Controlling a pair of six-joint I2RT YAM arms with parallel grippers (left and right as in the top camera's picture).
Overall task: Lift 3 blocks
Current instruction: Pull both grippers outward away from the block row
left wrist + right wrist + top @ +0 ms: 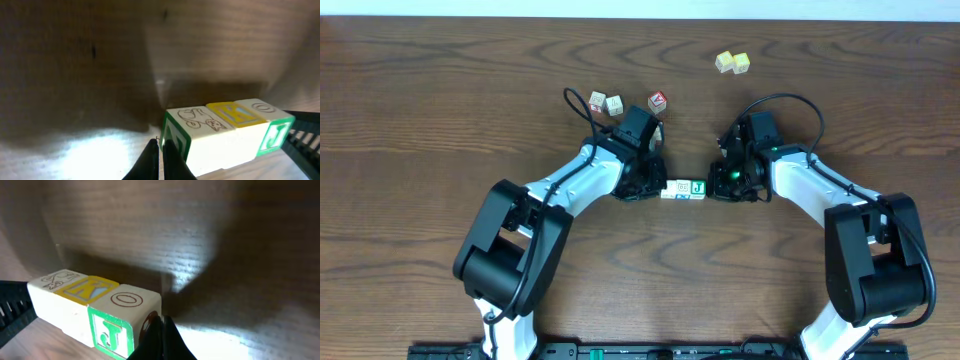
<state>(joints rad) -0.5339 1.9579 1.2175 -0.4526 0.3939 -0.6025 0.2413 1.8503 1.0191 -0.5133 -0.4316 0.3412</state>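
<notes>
The three blocks in one straight row [683, 189] are on clear wood, so the robot's left gripper should next move left, away from the green-sided end [667, 189], and leave the row there.
Three blocks stand in one tight row [683, 188] at the middle of the table. In the left wrist view they are a green-sided block [176, 141], a yellow-topped block [232, 114] and the green "J" block [272, 136]. My left gripper [161, 150] is shut, with its tips pressed against the row's green-sided end. From the other side my right gripper [159, 322], also shut, presses against the "J" block [112, 330]. So the row is squeezed between the two closed grippers. I cannot tell whether it rests on the wood or hangs just above it.
A red-faced cube [658, 101] and two cream cubes [605, 103] lie behind my left arm. Two pale yellow cubes [732, 63] sit at the far right back. Black cables loop above both wrists.
</notes>
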